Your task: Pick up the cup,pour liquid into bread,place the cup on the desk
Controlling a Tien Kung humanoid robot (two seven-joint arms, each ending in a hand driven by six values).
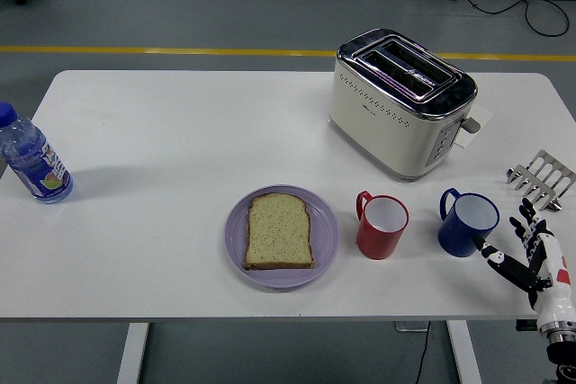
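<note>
The blue cup's opening point(476, 213) shows plain white inside, so I expect the blue cup to turn out empty and the bread to stay the same when I pour.
A blue cup point(468, 223) stands at the right of the table, handle toward the back left. A red cup point(382, 225) stands just left of it. A slice of bread point(280, 231) lies on a purple plate point(236, 238) near the table's front middle. My right hand point(522, 249) reaches up from the lower right corner, fingers spread and holding nothing. Its thumb tip is close beside the blue cup's right side, and I cannot tell if it touches. My left arm is out of view.
A cream and chrome toaster point(401, 101) stands behind the cups. A metal toast rack point(542, 178) sits at the right edge, just behind my hand. A water bottle point(31, 159) stands at the far left edge.
</note>
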